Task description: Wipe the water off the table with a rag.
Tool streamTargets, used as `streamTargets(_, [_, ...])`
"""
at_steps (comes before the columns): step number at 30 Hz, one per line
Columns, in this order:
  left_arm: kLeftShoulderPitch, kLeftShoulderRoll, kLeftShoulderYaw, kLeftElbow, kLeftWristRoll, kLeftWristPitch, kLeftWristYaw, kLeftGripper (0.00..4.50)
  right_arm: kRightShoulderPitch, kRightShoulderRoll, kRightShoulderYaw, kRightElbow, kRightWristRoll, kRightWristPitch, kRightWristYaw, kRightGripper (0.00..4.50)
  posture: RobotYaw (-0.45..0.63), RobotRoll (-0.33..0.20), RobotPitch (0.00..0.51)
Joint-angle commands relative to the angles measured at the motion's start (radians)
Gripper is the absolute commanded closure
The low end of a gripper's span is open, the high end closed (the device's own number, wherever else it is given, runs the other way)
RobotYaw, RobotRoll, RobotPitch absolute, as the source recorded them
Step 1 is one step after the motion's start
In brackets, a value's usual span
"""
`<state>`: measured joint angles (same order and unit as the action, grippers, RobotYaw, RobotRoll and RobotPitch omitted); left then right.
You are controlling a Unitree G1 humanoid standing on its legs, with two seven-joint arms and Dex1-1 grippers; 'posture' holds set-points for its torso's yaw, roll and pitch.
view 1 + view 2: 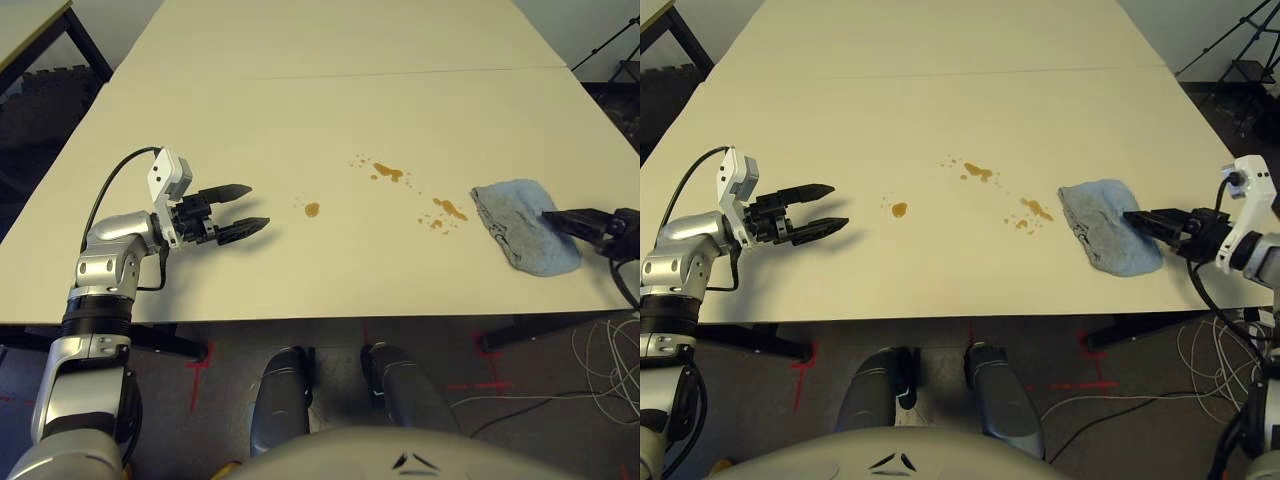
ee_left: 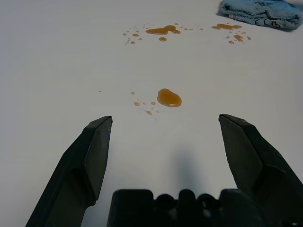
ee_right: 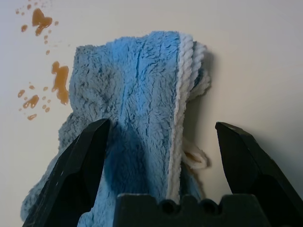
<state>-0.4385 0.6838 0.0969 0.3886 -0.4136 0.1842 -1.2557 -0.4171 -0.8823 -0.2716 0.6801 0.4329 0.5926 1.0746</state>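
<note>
The right gripper's open fingers are on both sides of the rag's white edge [image 3: 177, 127], so the robot should keep reaching in until they close and bunch up the rag's blue part [image 3: 144, 153].
The light blue-grey rag [image 1: 525, 225] lies crumpled near the right front of the cream table [image 1: 300, 120]. My right gripper [image 1: 1135, 217] reaches in from the right; in its wrist view it stands open [image 3: 162, 126], with the fingers on either side of the rag's [image 3: 142, 94] near end. Amber liquid sits in three spots: a cluster [image 1: 388, 172] at mid-table, a second cluster [image 1: 445, 210] just left of the rag, and a single drop [image 1: 312, 209] further left. My left gripper [image 1: 250, 207] hangs open just left of that drop [image 2: 169, 98], holding nothing.
A thin seam [image 1: 350, 73] crosses the tabletop farther back. Another table's corner [image 1: 30, 30] stands at the far left and a tripod [image 1: 1250, 40] at the far right. Cables [image 1: 600, 370] lie on the floor beside the front right leg.
</note>
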Motion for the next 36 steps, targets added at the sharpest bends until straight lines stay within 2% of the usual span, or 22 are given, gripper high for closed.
streamTargets(1, [0.020,0.005,-0.002,-0.030,0.009,0.006,0.006,0.00,-0.019,0.013,0.030,0.038,-0.029,-0.013,0.015,0.03,-0.14,0.000,0.152])
streamTargets(11, [0.042,0.004,0.002,-0.051,0.006,0.010,0.021,0.00,0.003,0.051,0.105,-0.043,-0.042,0.063,0.085,0.03,-0.14,0.000,0.160])
streamTargets(17, [0.038,0.003,0.001,-0.045,0.009,0.006,0.024,0.00,0.009,0.069,0.103,-0.049,-0.063,0.050,0.037,0.03,-0.14,0.000,0.159])
streamTargets(19, [0.033,0.003,0.000,-0.040,0.011,0.004,0.025,0.00,-0.004,0.077,0.093,-0.025,-0.077,0.036,-0.002,0.40,-0.14,0.000,0.158])
streamTargets(21, [0.030,0.002,0.000,-0.038,0.012,0.002,0.025,0.00,-0.009,0.077,0.090,-0.016,-0.084,0.037,-0.017,0.95,-0.14,0.000,0.158])
streamTargets(28, [0.027,0.000,-0.002,-0.032,0.015,-0.005,0.027,0.00,0.001,0.065,0.077,-0.064,-0.059,0.071,-0.003,3.66,-0.15,0.000,0.153])
streamTargets(30, [0.024,-0.001,-0.002,-0.026,0.017,-0.009,0.028,0.00,0.003,0.065,0.060,-0.090,-0.037,0.104,-0.002,4.26,-0.15,0.000,0.152])
streamTargets(36, [0.020,-0.002,-0.004,-0.014,0.021,-0.020,0.029,0.00,0.005,0.095,-0.020,-0.204,0.042,0.282,-0.100,4.38,-0.15,0.000,0.149])
